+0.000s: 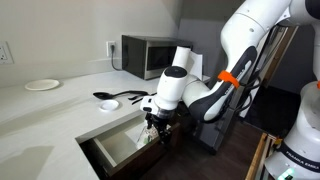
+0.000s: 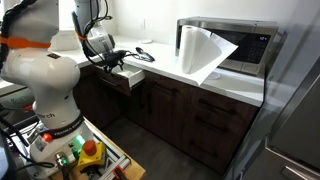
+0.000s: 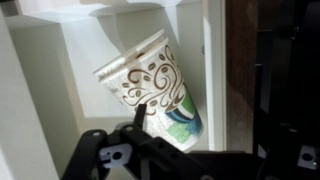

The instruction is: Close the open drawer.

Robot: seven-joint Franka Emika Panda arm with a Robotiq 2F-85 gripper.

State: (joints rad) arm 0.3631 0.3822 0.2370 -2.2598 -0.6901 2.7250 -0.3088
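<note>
The robot's gripper hangs over the inside of the drawer next to the paper cup [image 3: 158,88], so it should back out past the dark brown front [image 3: 240,75] and push that front from outside.
The drawer [image 1: 112,148] stands open under the white counter, with a dark brown front and pale cream walls. It also shows in an exterior view [image 2: 127,77] and fills the wrist view [image 3: 40,90]. A paper cup [image 3: 155,85] with brown swirls and a green-blue patch lies tilted inside it. My gripper [image 1: 155,122] hangs over the drawer's front end and also shows in an exterior view [image 2: 112,62]. In the wrist view the gripper [image 3: 205,115] is open, with one fingertip at the cup's side and the other over the dark drawer front.
A microwave [image 1: 145,55] and a paper towel roll [image 2: 197,52] stand on the counter. A white plate [image 1: 42,85] and black utensils [image 1: 110,98] lie on it. Dark cabinet fronts [image 2: 190,115] run below. A robot base sits on a wooden stand.
</note>
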